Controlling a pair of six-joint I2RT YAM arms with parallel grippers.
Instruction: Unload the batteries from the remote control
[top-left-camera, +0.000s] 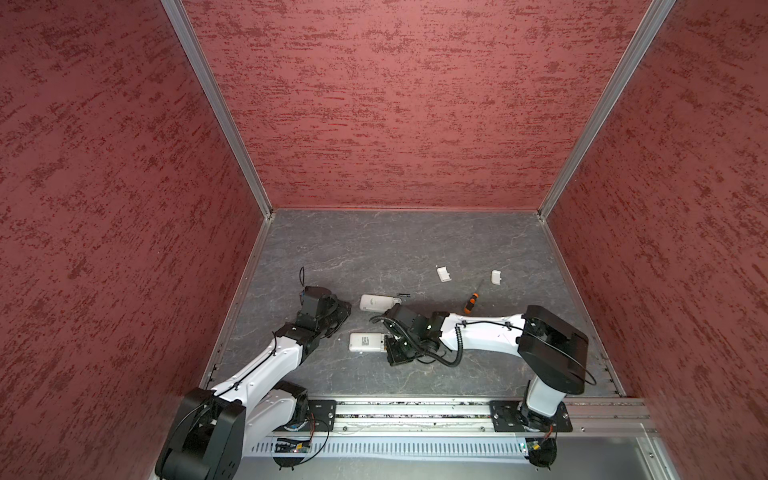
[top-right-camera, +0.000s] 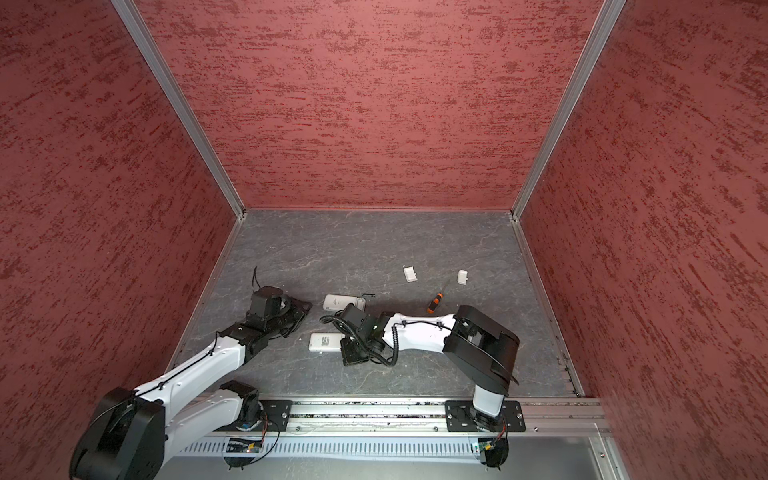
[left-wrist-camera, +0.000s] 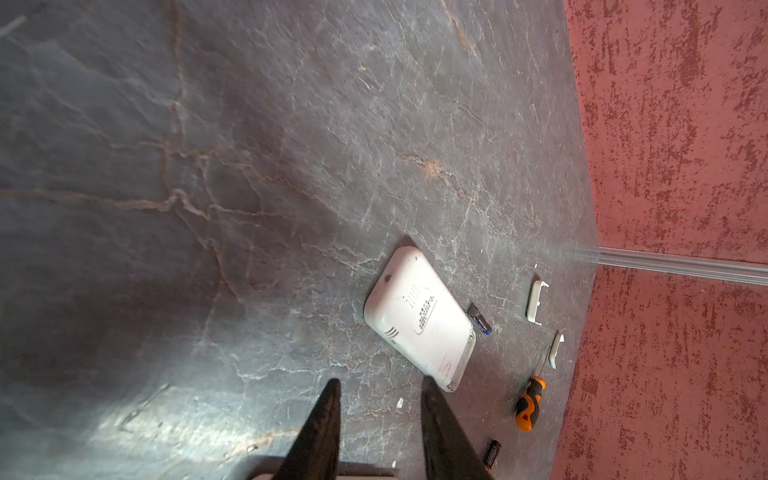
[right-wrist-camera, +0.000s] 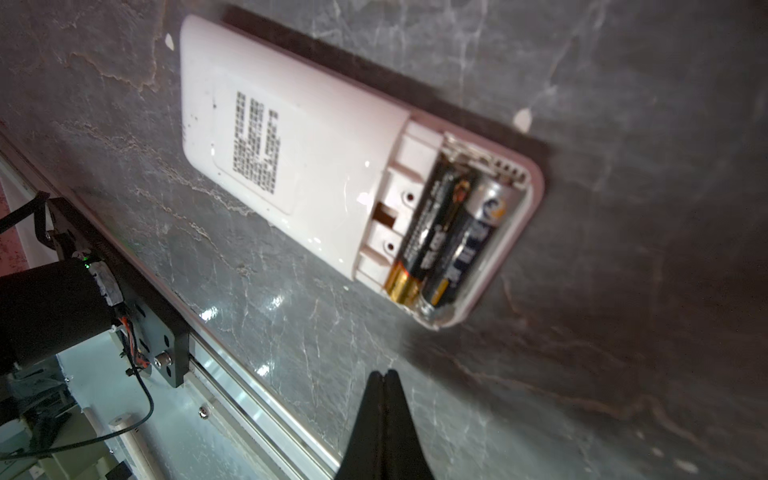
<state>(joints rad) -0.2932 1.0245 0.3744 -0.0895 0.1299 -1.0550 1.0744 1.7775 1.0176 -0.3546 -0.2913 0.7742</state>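
The batteries sit tightly side by side in the nearer remote's compartment (right-wrist-camera: 449, 237), so next my right gripper fetches the screwdriver (top-left-camera: 471, 302) and passes it to my left gripper.
Two white remote controls lie face down. The nearer remote (top-left-camera: 365, 343) (right-wrist-camera: 299, 166) has its compartment uncovered, and two batteries (right-wrist-camera: 432, 224) (right-wrist-camera: 469, 245) sit side by side inside. My right gripper (top-left-camera: 392, 359) (right-wrist-camera: 384, 372) is shut and empty, just off that remote's open end. The farther remote (top-left-camera: 376, 303) (left-wrist-camera: 419, 324) has a loose battery (left-wrist-camera: 480, 320) (top-left-camera: 404, 295) beside it. Another loose battery (left-wrist-camera: 492, 453) lies on the floor. My left gripper (top-left-camera: 345, 311) (left-wrist-camera: 380, 382) is open with nothing between its fingers, close to the farther remote's end.
Two small white covers (top-left-camera: 444, 274) (top-left-camera: 496, 277) lie toward the back right. An orange-and-black screwdriver (top-left-camera: 471, 302) (left-wrist-camera: 530, 405) rests between them and my right arm. Red walls close in three sides, and a metal rail (top-left-camera: 415, 415) runs along the front.
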